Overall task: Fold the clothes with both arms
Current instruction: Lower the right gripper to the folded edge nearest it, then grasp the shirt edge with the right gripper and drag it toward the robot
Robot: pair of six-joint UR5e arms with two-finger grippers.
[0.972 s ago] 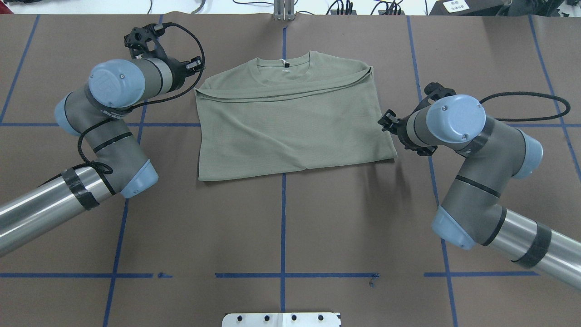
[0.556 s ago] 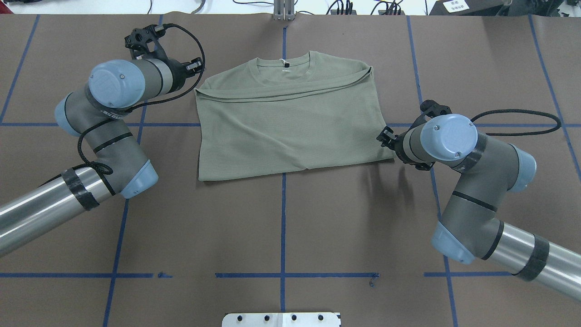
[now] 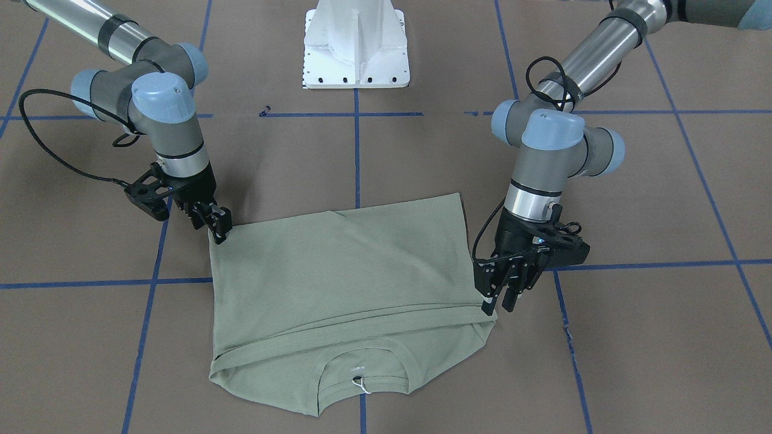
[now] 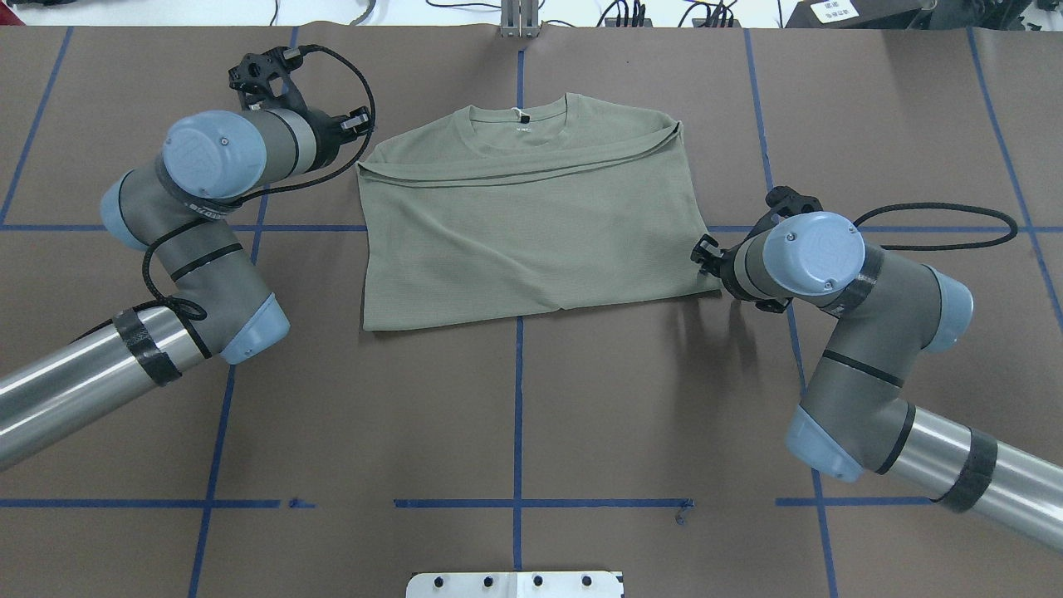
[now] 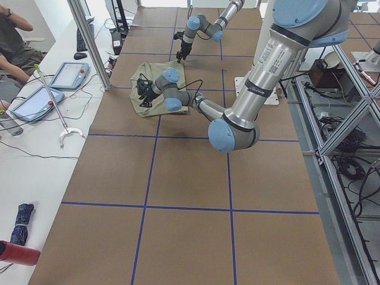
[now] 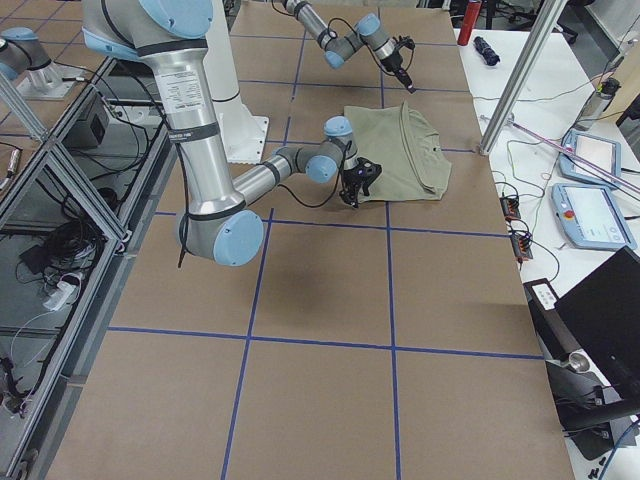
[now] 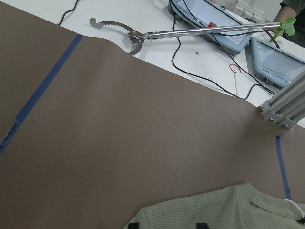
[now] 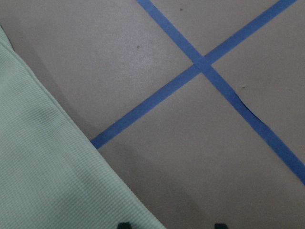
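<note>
My gripper will swivel the whole shirt (image 3: 340, 264) with its fold intact when it pulls the shirt's edge around, because the folded band (image 3: 354, 327) lies flat and smooth beside the shirt's collar.
The sage-green shirt (image 4: 531, 232) lies folded flat mid-table, with its collar and white tag (image 4: 517, 112) at the far edge. It also shows in the front view (image 3: 338, 283). My left gripper (image 3: 497, 307) is open and low over the shirt's far left shoulder corner. In the left wrist view the cloth (image 7: 228, 210) lies under its spread tips. My right gripper (image 3: 218, 232) is open at the shirt's near right corner. In the right wrist view the shirt's edge (image 8: 43, 167) runs beside one tip. Neither gripper holds cloth.
The brown table cover carries blue tape lines (image 4: 518, 415). The white pedestal base (image 3: 356, 48) stands at the robot's side. Beyond the far edge are an aluminium post (image 7: 281, 114), a grabber tool (image 7: 143, 36) and tablets on a white bench.
My right arm has moved back toward the robot along the shirt's right edge, down to its near right corner. My left arm has barely moved. The shirt has not shifted.
</note>
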